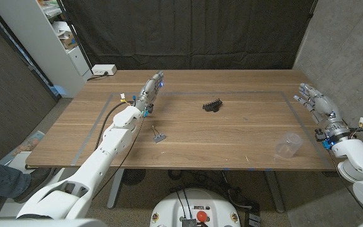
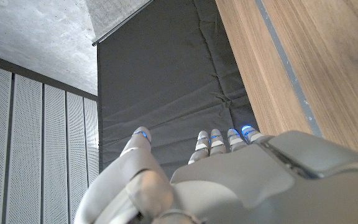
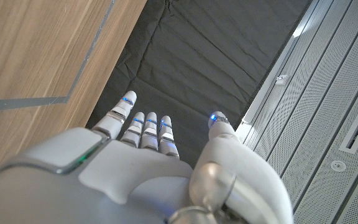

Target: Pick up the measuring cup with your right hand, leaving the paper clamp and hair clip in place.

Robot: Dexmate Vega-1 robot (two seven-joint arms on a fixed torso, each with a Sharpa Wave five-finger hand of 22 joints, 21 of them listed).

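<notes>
My gripper will find the measuring cup (image 1: 288, 145) empty when I lift it, because the wood shows evenly through the clear walls (image 1: 286, 149).
A clear plastic measuring cup (image 1: 288, 145) stands near the table's front edge on the right. A black hair clip (image 1: 213, 105) lies at the table's middle, toward the back. A small metal paper clamp (image 1: 158, 135) lies left of centre. My right hand (image 1: 312, 100) is at the right edge, behind the cup and apart from it, fingers straight and spread, holding nothing; the right wrist view shows the same hand (image 3: 148, 174). My left hand (image 1: 150, 88) is at the back left, fingers extended and empty, as the left wrist view confirms for that hand (image 2: 216, 180).
Grey tape (image 1: 244, 91) marks a rectangle on the wooden table. A white power strip (image 1: 103, 70) sits at the back left corner. A white shelf unit (image 1: 49, 38) stands left of the table and a black curtain (image 1: 188, 31) hangs behind it.
</notes>
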